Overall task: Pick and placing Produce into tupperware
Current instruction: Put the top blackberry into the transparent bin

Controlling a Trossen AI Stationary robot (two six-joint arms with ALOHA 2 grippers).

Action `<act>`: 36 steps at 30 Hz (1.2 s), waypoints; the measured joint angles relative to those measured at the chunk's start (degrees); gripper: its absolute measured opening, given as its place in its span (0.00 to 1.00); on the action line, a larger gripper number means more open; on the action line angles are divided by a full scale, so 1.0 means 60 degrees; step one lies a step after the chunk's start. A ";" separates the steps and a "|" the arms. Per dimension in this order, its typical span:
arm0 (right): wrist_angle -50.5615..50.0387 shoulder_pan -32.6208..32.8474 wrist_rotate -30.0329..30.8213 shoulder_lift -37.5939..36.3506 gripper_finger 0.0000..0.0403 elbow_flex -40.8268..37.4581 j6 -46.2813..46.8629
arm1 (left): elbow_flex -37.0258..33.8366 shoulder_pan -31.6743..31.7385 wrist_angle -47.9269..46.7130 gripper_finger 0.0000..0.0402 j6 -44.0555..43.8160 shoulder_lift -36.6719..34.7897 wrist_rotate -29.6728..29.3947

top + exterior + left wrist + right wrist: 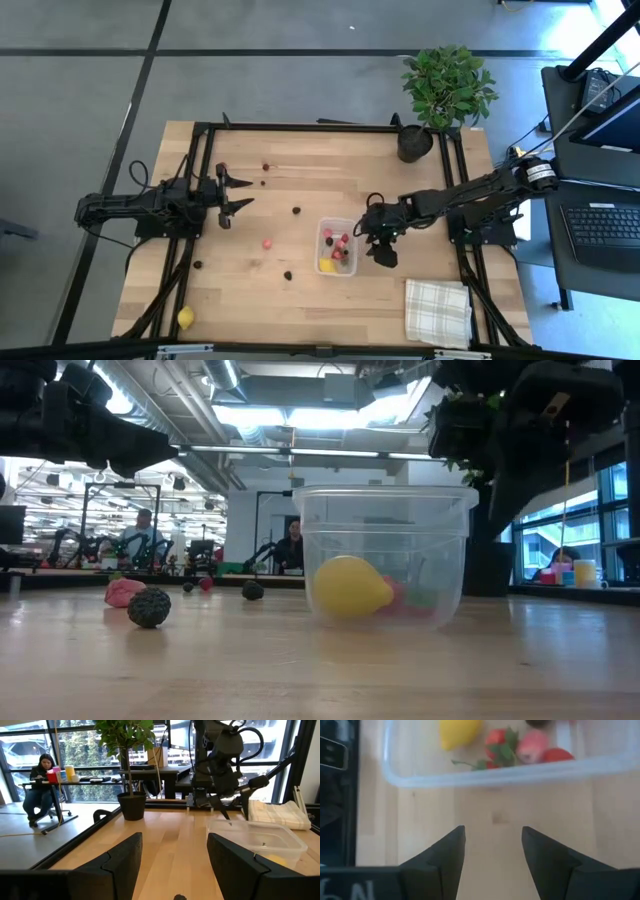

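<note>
The loose produce (267,244) is on the other side of the tupperware from my right gripper, so my right gripper should move back and my left gripper should pick up the dark berry straight ahead (296,210).
The clear tupperware (337,249) stands on the wooden table right of centre. It holds a yellow lemon-like piece (460,731), red strawberry-like pieces (500,747) and a pink one (532,747). More produce lies loose on the table: a pink piece (268,243), dark berries (296,210) (288,274) and a yellow piece (185,318) near the front left corner. My right gripper (492,845) hangs open and empty above bare table just right of the tub's wall (495,776), slanting down. My left gripper (238,193) waits open at the table's left, pointing level.
A black plant pot (415,143) stands at the far right corner. A white checked cloth (438,310) lies at the near right. Red and dark bits (266,166) lie near the left gripper. A laptop (610,225) sits beyond the right edge. A person (42,780) sits in the room behind.
</note>
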 joint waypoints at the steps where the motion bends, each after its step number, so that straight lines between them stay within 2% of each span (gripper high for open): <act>1: -0.0364 0.0004 0.0245 -0.0076 0.49 0.0147 -0.0026 | 0.0000 -0.0002 0.0026 0.54 0.0002 0.0002 0.0000; 6: -0.1161 -0.0009 0.1606 -0.0894 0.49 0.0611 -0.0767 | 0.0001 -0.0004 0.0566 0.54 -0.0011 0.0002 0.0000; 11: -0.0040 -0.0221 0.1739 -0.2372 0.49 0.0194 -0.1881 | 0.0000 -0.0002 0.0652 0.54 -0.0011 -0.0001 0.0000; 17: 0.1515 -0.0672 0.1768 -0.4133 0.49 -0.1085 -0.2950 | 0.0000 0.0000 0.0577 0.54 -0.0195 0.0002 0.0142; 23: 0.5004 -0.0733 0.1764 -0.5370 0.49 -0.3624 -0.3280 | 0.0001 -0.0002 0.0190 0.54 -0.0230 0.0001 0.0767; 26: 0.5959 -0.0841 0.1768 -0.5764 0.49 -0.4584 -0.3237 | -0.0001 -0.0001 0.0192 0.54 -0.0193 0.0000 0.0781; 28: 0.6385 -0.0944 0.1799 -0.5928 0.49 -0.5031 -0.3129 | -0.0002 -0.0004 0.0257 0.54 -0.0190 0.0002 0.0540; 31: 0.6783 -0.1059 0.2067 -0.6064 0.49 -0.5394 -0.3022 | 0.0001 0.0000 0.0404 0.54 -0.0237 0.0028 -0.0451; 36: 0.7140 -0.1253 0.2401 -0.6066 0.49 -0.5477 -0.3312 | 0.0080 0.0000 0.0375 0.54 -0.0375 0.0919 -0.0478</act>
